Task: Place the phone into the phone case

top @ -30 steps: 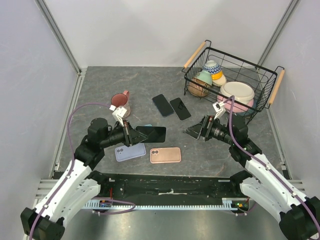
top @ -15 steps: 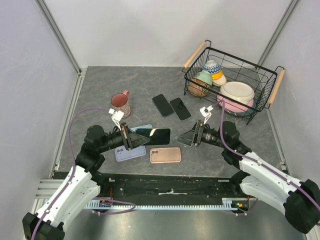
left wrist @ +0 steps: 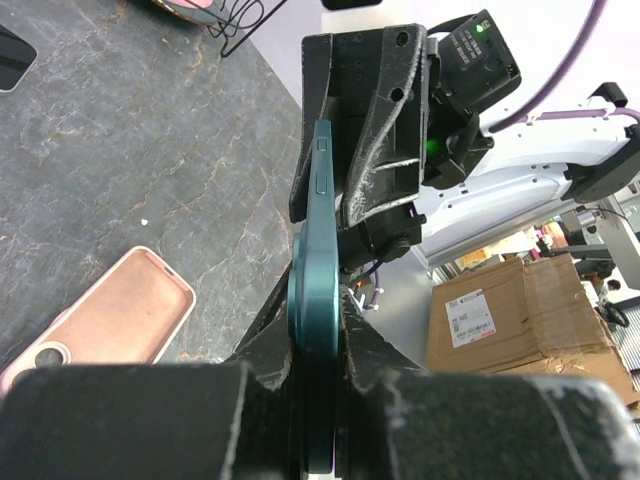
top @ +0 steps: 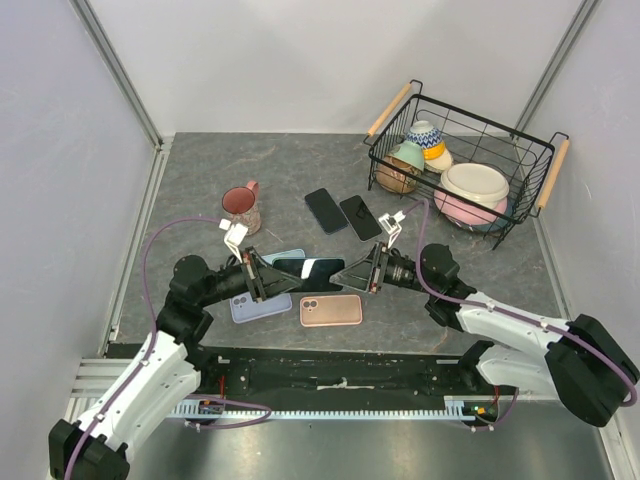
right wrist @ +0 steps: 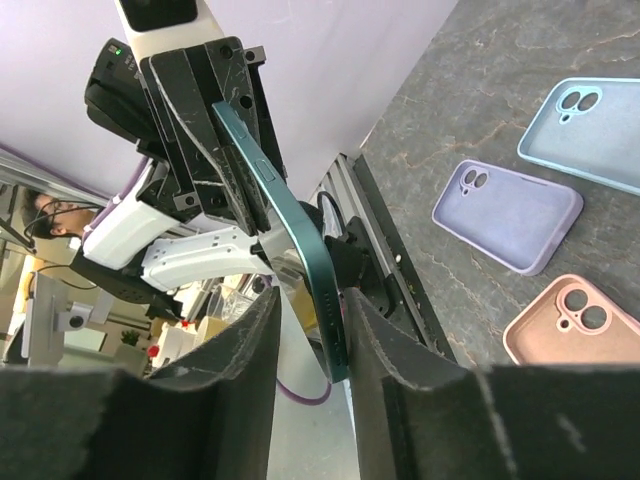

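The phone end [top: 283, 268] that is to go to the pink case's camera holes is covered by my left gripper, so my right gripper should take the other end [top: 337, 268] and my left gripper should move away.
A teal phone [top: 310, 270] hangs edge-on above the table, and my left gripper [top: 268, 278] is shut on its left end. In the left wrist view the phone [left wrist: 320, 300] is clamped between both fingers of that gripper [left wrist: 320, 335]. My right gripper [top: 352, 275] reaches in from the right and straddles the phone's other end. In the right wrist view the phone [right wrist: 300, 260] rests against one finger with a gap to the other, so this gripper [right wrist: 312, 330] is still open. Three phone cases lie below: pink [top: 331, 310], lilac [top: 258, 305] and a partly hidden light blue one [top: 290, 256].
Two black phones [top: 326, 210] [top: 360, 217] lie flat behind the grippers. A pink mug [top: 241, 208] stands at the left. A wire basket [top: 543, 180] holding several bowls sits at the back right.
My right arm has swung left until its fingers enclose the phone's free end, and its jaws have narrowed. The left gripper has carried the phone slightly to the right.
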